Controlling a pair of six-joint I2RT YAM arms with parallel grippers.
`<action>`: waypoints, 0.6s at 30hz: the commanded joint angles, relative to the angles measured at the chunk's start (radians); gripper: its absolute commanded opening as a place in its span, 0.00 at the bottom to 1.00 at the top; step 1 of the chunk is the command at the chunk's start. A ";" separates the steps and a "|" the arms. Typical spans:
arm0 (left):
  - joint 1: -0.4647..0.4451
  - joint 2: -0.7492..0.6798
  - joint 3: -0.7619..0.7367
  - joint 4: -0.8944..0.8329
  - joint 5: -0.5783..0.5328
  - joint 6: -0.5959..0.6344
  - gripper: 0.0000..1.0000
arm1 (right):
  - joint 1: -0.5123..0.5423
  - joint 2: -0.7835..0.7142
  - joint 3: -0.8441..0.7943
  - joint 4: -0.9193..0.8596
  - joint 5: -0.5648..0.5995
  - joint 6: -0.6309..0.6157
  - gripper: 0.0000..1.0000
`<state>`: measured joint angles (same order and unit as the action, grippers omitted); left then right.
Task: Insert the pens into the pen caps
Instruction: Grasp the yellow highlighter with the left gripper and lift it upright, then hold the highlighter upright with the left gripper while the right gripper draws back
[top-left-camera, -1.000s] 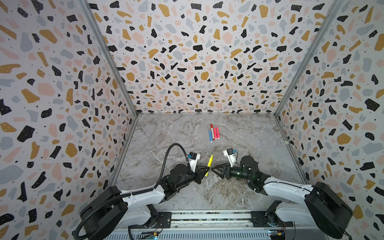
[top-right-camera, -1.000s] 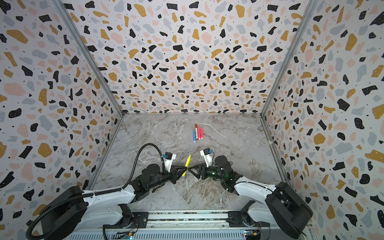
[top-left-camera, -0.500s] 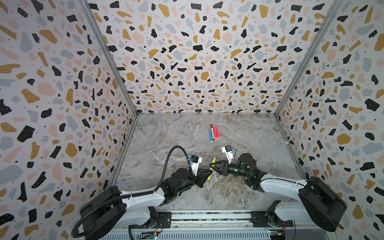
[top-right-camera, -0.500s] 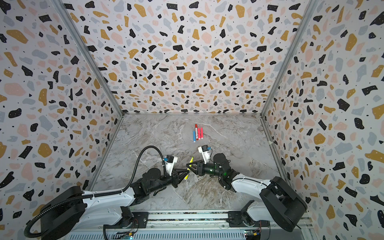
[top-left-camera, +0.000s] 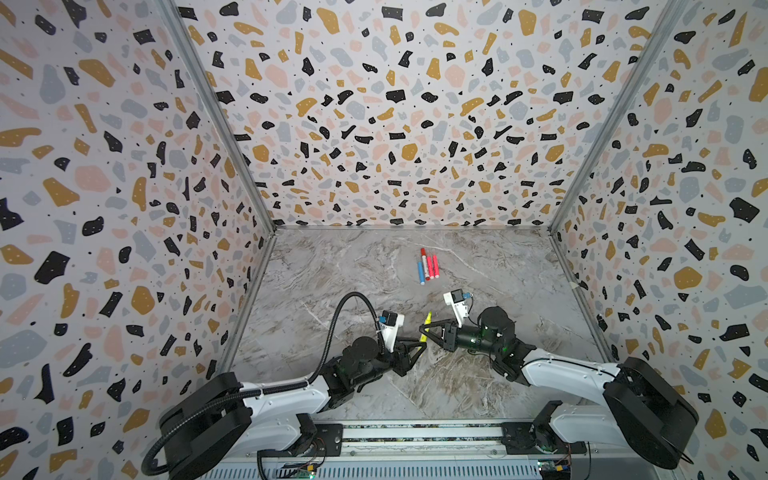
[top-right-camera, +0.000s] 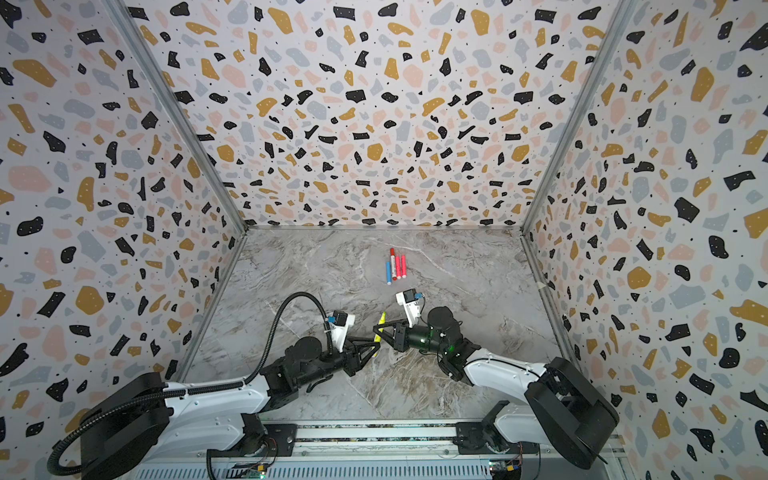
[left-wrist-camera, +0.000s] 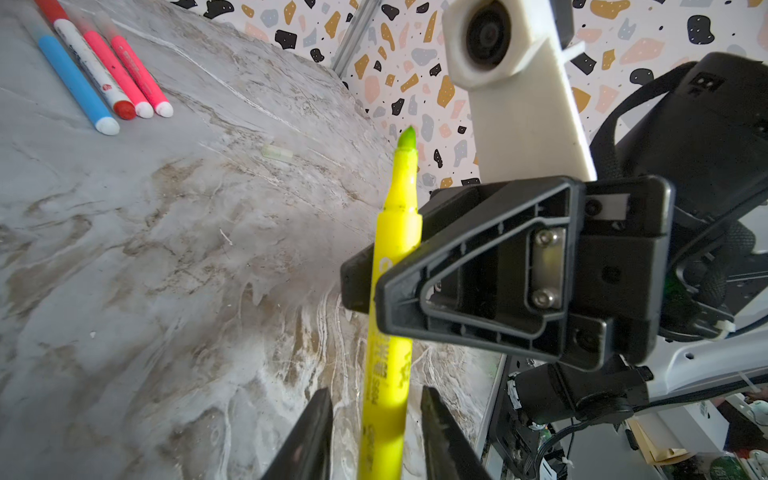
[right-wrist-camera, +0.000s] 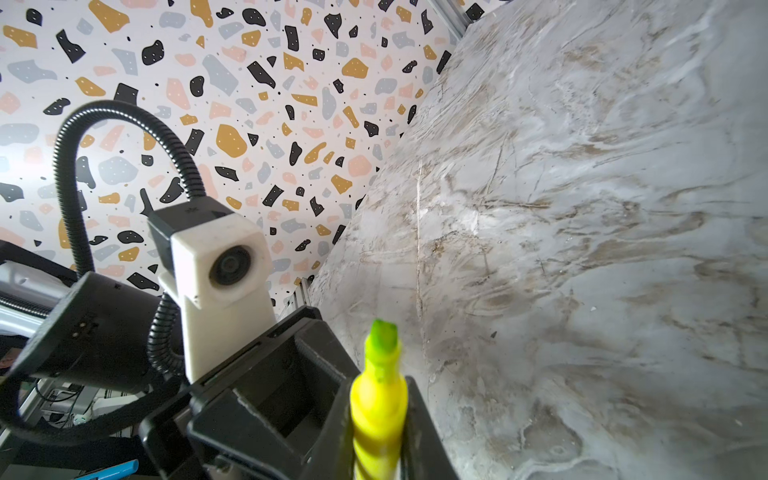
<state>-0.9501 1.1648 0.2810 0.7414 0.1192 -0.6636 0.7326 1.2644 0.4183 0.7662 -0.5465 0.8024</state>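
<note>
The yellow pen's body (left-wrist-camera: 397, 232) is in my right gripper, so my left gripper should take the rear end (left-wrist-camera: 384, 436) to free my right gripper to get the pale pen cap.
The yellow pen (top-left-camera: 426, 328) (top-right-camera: 380, 326) is uncapped, its green tip bare and pointing toward the back wall. My right gripper (top-left-camera: 424, 331) (right-wrist-camera: 378, 415) is shut on its barrel (right-wrist-camera: 378, 399) from the right. My left gripper (top-left-camera: 419, 348) (left-wrist-camera: 376, 395) straddles the pen's rear end (left-wrist-camera: 384, 407), jaws open with a gap on each side. A blue pen (top-left-camera: 422, 273), a white pen with red ends (top-left-camera: 424, 259) and two pinkish-red pens (top-left-camera: 432, 267) lie side by side farther back. A short pale translucent tube (left-wrist-camera: 277, 153), apparently a pen cap, lies on the table beyond the yellow tip.
The marble tabletop (top-left-camera: 332, 291) is boxed in by terrazzo-patterned walls (top-left-camera: 395, 124) on three sides. The arms' rail (top-left-camera: 415, 432) runs along the front edge. The left arm's black cable hose (top-left-camera: 345, 307) arches above the table.
My right gripper has moved in and shut on the yellow pen. My left gripper, which held the pen before, has opened its jaws off it.
</note>
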 joint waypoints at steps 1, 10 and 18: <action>-0.004 0.017 0.026 0.031 0.026 0.007 0.36 | 0.006 -0.025 0.013 -0.004 -0.002 -0.020 0.10; -0.004 0.041 0.051 0.041 0.056 0.009 0.34 | 0.042 0.014 0.020 0.039 -0.010 -0.010 0.10; -0.007 0.069 0.053 0.055 0.072 0.003 0.29 | 0.050 0.021 0.019 0.063 0.000 0.000 0.10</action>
<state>-0.9508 1.2259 0.3088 0.7425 0.1757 -0.6666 0.7776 1.2903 0.4183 0.7906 -0.5484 0.8024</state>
